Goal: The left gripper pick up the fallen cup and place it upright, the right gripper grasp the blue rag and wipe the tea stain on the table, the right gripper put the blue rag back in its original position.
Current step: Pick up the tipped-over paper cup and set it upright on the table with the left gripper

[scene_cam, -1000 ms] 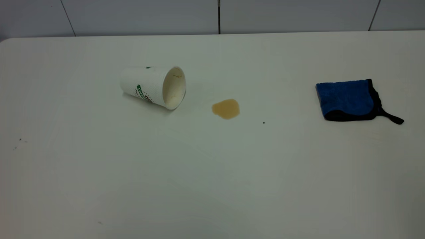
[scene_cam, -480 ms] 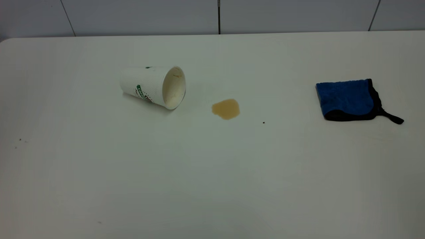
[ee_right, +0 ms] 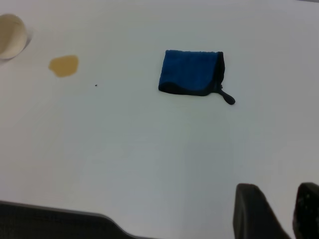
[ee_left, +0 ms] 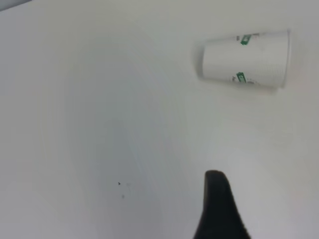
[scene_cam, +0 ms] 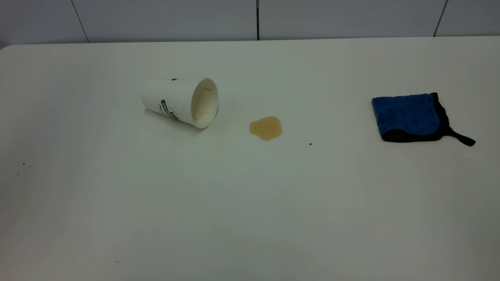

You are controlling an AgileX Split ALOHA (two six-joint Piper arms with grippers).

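Note:
I can see that the cup's opening (scene_cam: 205, 104) is clear of the tea stain, so my left gripper keeps going toward the cup's rim (scene_cam: 199, 82) and closes with one finger inside the opening.
The cup (scene_cam: 180, 102) lies on its side on the white table (scene_cam: 250, 203), left of centre, with its mouth facing the tea stain (scene_cam: 266, 127). The cup also shows in the left wrist view (ee_left: 246, 59), far ahead of my left gripper (ee_left: 269, 199). Only one of that gripper's black fingers (ee_left: 218, 204) shows, with bare table beside it; it is open and empty. The blue rag (scene_cam: 410, 117) lies flat at the right. In the right wrist view the rag (ee_right: 192, 72) is well ahead of my right gripper (ee_right: 286, 199), whose fingers stand close together, empty. Neither gripper shows in the exterior view.
A tiny dark speck (scene_cam: 310, 144) sits between the stain and the rag. The table's far edge meets a grey panelled wall (scene_cam: 258, 19). A dark strip (ee_right: 50, 221) borders the table's near edge in the right wrist view.

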